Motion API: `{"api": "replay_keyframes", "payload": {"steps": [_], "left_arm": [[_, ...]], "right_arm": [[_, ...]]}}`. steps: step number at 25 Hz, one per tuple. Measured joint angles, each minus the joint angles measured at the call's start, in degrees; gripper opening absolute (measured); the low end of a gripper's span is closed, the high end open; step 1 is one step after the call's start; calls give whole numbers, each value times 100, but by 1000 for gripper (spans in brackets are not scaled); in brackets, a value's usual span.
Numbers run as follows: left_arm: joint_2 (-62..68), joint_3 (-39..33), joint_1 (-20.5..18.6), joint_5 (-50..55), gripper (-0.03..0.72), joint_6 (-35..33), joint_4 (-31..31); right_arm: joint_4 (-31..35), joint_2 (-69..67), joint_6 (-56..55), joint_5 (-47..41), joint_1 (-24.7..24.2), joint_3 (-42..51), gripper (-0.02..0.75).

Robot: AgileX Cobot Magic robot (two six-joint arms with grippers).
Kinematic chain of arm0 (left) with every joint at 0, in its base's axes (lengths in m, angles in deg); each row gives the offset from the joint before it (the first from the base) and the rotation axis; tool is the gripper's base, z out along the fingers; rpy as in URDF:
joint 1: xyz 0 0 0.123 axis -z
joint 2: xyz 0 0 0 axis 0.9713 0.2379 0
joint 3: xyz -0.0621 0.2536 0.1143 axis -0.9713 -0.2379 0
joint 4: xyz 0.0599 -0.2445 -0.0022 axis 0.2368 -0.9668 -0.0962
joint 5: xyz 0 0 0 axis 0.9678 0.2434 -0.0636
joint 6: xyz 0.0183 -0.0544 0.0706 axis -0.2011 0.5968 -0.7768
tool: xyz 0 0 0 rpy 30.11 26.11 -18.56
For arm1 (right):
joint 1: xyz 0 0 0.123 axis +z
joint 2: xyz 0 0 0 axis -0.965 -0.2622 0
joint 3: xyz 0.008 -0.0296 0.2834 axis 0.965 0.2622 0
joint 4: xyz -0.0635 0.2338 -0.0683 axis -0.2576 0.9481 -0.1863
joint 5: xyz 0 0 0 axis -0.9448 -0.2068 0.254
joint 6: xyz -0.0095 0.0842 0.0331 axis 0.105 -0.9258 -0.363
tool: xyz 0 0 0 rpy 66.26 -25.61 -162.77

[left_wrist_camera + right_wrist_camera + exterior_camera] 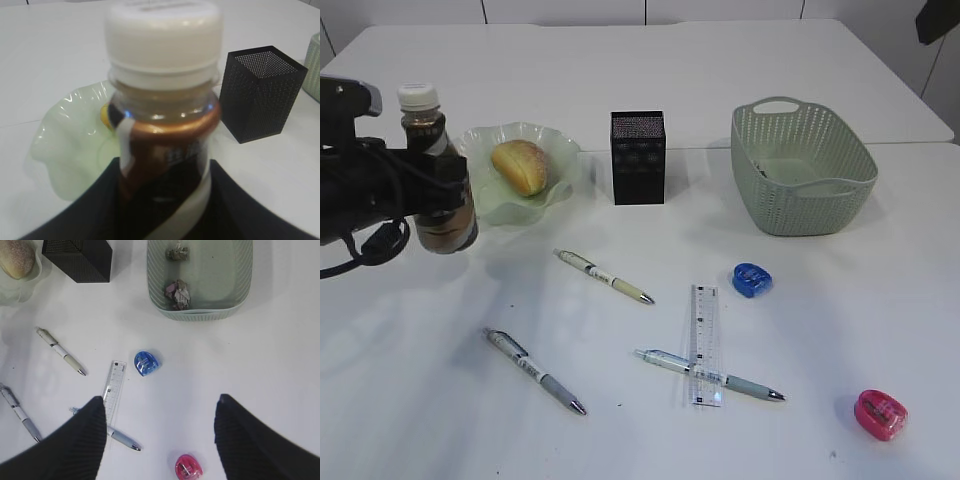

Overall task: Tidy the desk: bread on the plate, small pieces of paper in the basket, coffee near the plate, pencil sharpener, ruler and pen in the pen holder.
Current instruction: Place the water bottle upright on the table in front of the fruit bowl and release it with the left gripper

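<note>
The coffee bottle (448,228) is hanging upright next to the pale green plate. My left gripper should go on lowering it until its bottom touches the free desk (477,274), and then let go.
My left gripper (440,195) is shut on a brown coffee bottle (436,170) with a white cap, held upright just left of the pale green plate (560,160); the bottle fills the left wrist view (165,125). A bread roll (522,166) lies on the plate. The black mesh pen holder (638,157) stands right of the plate. Three pens (604,275) (534,369) (740,383), a clear ruler (704,342), a blue sharpener (751,280) and a pink sharpener (880,414) lie on the table. My right gripper (160,405) is open, high above the table, with the pink sharpener (188,467) below it.
The green basket (850,195) at the right holds crumpled paper pieces (177,292). The ruler lies across one pen. A table seam runs behind the plate, holder and basket.
</note>
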Motion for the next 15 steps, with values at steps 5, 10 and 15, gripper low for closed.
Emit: {"api": "replay_keyframes", "payload": {"steps": [5,10,15], "left_arm": [[424,0,0,-720,293,0,0],[831,0,0,-1434,293,-56,0],[1160,0,0,-2027,293,-193,0]], "right_arm": [[0,0,0,0,0,0,528],[0,0,69,0,0,0,528],[0,0,69,0,0,0,528]]}}
